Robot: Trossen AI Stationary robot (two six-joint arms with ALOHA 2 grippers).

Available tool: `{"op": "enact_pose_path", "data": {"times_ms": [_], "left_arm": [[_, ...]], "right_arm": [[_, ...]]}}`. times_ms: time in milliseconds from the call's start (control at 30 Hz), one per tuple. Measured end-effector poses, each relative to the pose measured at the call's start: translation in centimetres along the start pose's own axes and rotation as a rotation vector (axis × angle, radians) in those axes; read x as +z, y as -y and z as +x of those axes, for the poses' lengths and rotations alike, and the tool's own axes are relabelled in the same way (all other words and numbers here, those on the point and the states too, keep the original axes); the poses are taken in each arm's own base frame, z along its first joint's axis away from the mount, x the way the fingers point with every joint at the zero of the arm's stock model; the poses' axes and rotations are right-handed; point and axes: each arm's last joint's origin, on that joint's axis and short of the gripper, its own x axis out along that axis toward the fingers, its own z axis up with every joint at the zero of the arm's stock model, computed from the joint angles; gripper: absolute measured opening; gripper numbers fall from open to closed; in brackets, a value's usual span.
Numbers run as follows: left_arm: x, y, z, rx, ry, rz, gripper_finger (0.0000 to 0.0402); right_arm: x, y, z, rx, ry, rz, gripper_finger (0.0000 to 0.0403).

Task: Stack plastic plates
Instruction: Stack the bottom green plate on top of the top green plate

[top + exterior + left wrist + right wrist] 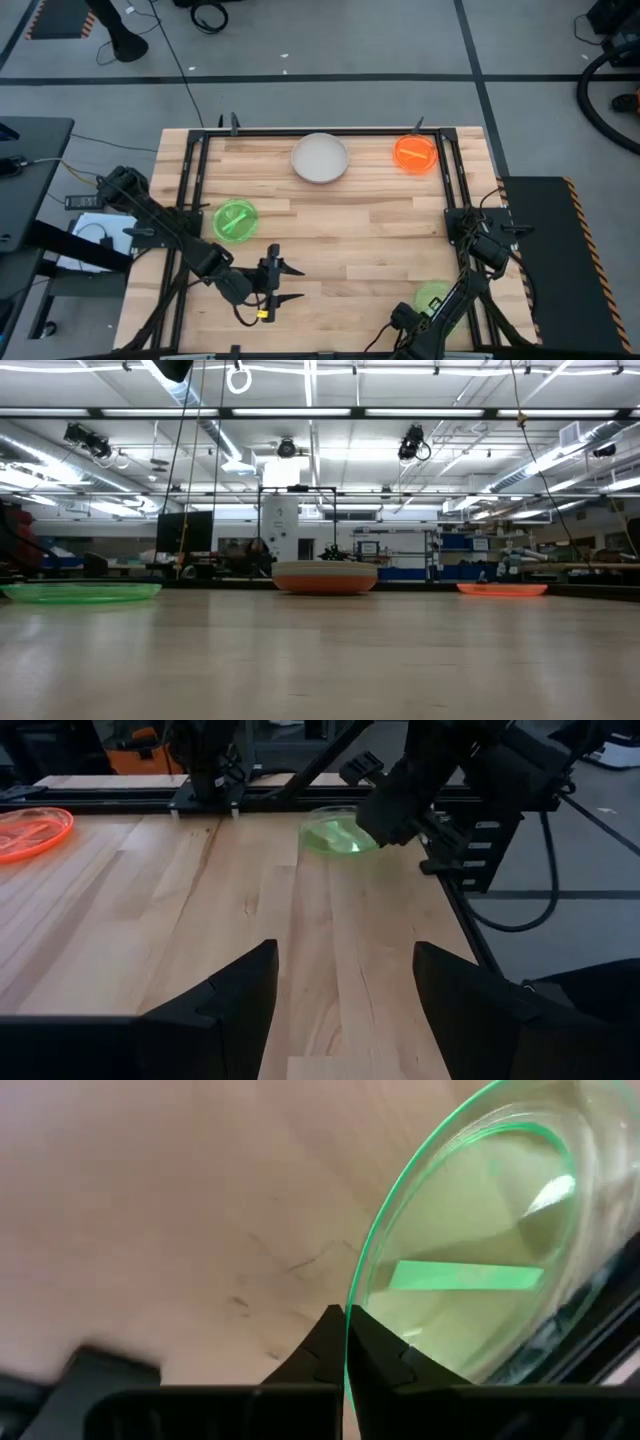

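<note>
The neon green plate (236, 220) is by my left arm, far from my right gripper's translucent green plate (432, 294), so next I hand that plate to my left gripper first.
In the high view an off-white plate stack (320, 158) sits at the table's far middle, with an orange plate (415, 153) to its right. One neon green plate (236, 220) lies at the left. A second green plate (435, 298) is at the near right, under my right gripper (428, 310), which is shut on it. My left gripper (282, 281) hovers open over bare wood at the near left, fingers pointing toward the table's right. In the low view the stack (325, 577) shows an off-white plate over a rust-red one. My right gripper (345, 1335) pinches the rim (352, 1302) of the translucent green plate between its two fingers, with the rim running deep between them. In the left wrist view it comes down on the plate's (335, 832) near-right side. Whether the plate is lifted clear of the table I cannot tell.
Black frame rails (190, 190) run along the table's left, far and right sides. The wood between the plates (350, 240) is bare. The table's right edge (455, 910) lies close beside the held plate. Cables and equipment sit on the floor beyond the table.
</note>
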Motion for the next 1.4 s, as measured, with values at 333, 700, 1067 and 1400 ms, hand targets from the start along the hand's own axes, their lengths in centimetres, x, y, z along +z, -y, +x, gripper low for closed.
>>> {"op": "enact_pose_path", "data": {"times_ms": [333,700,1067,1400], "left_arm": [[-2.6,3.1,1.2,-0.120,0.028,0.195,0.0238],[-5.3,5.6,5.2,-0.188,0.102,0.351,0.0238],[-3.7,7.6,8.4,-0.254,0.024,0.538,0.0225],[-3.8,7.0,8.7,-0.204,-0.013,0.540,0.0170]], "right_arm": [[0.1,-1.4,-6.4,0.197,0.225,-0.618,0.0005],[0.7,-1.9,-12.2,0.265,0.542,-1.282,0.0006],[4.9,-2.0,-13.2,0.249,0.555,-1.302,0.0006],[6.0,-2.1,-13.5,0.250,0.580,-1.313,0.0007]]}}
